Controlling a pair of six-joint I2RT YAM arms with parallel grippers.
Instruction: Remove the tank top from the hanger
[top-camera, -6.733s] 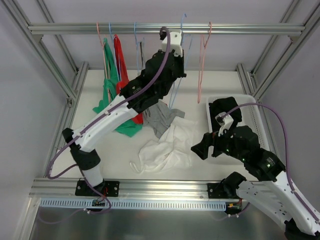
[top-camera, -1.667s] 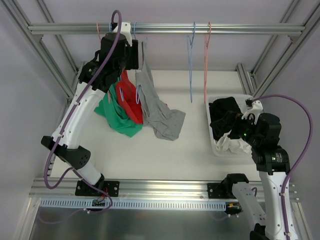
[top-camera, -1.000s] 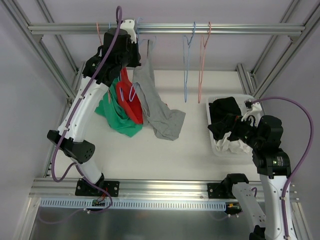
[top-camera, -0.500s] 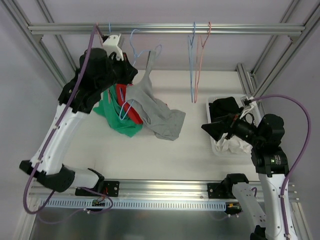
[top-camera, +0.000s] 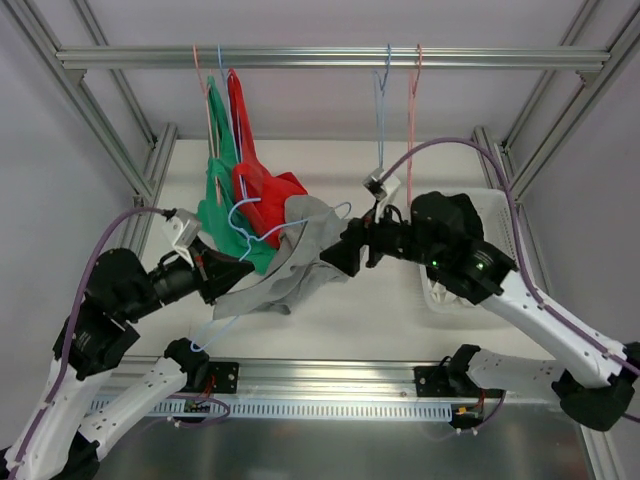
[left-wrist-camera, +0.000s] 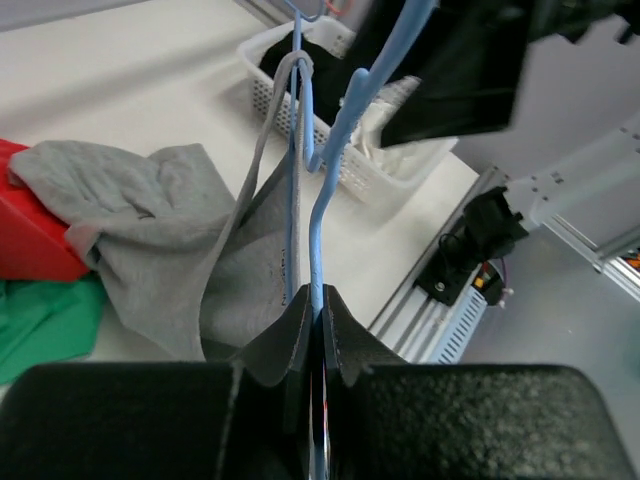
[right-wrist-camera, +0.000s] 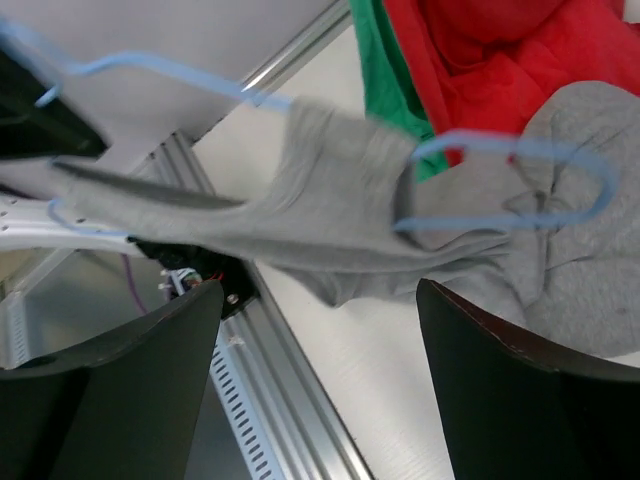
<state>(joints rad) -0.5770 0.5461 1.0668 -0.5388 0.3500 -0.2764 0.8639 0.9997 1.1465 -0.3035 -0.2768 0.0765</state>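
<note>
The grey tank top's strap (left-wrist-camera: 298, 62) is looped over the hanger's wire, so the robot's right gripper should hold the tank top (top-camera: 323, 232) while the left gripper lifts the hanger free.
The grey tank top (top-camera: 290, 275) hangs on a light blue wire hanger (top-camera: 303, 221), held low over the table's front middle, off the rail. My left gripper (top-camera: 213, 272) is shut on the hanger's wire; in the left wrist view the jaws (left-wrist-camera: 318, 305) pinch the blue hanger (left-wrist-camera: 335, 140), with the grey top (left-wrist-camera: 165, 215) draped beyond. My right gripper (top-camera: 332, 257) is open, at the right edge of the top. In the right wrist view its fingers (right-wrist-camera: 110, 400) stand wide apart below the grey top (right-wrist-camera: 330, 215) and hanger (right-wrist-camera: 500, 145).
A red top (top-camera: 248, 165) and a green top (top-camera: 215, 180) hang from the rail at back left. An empty blue hanger (top-camera: 382, 90) and a pink one (top-camera: 412, 100) hang at back right. A white basket (top-camera: 480, 192) of clothes stands behind my right arm.
My left arm has swung down and forward, carrying the hanger with the grey top off the rail. My right arm has moved left from the basket to the top, gripper open.
</note>
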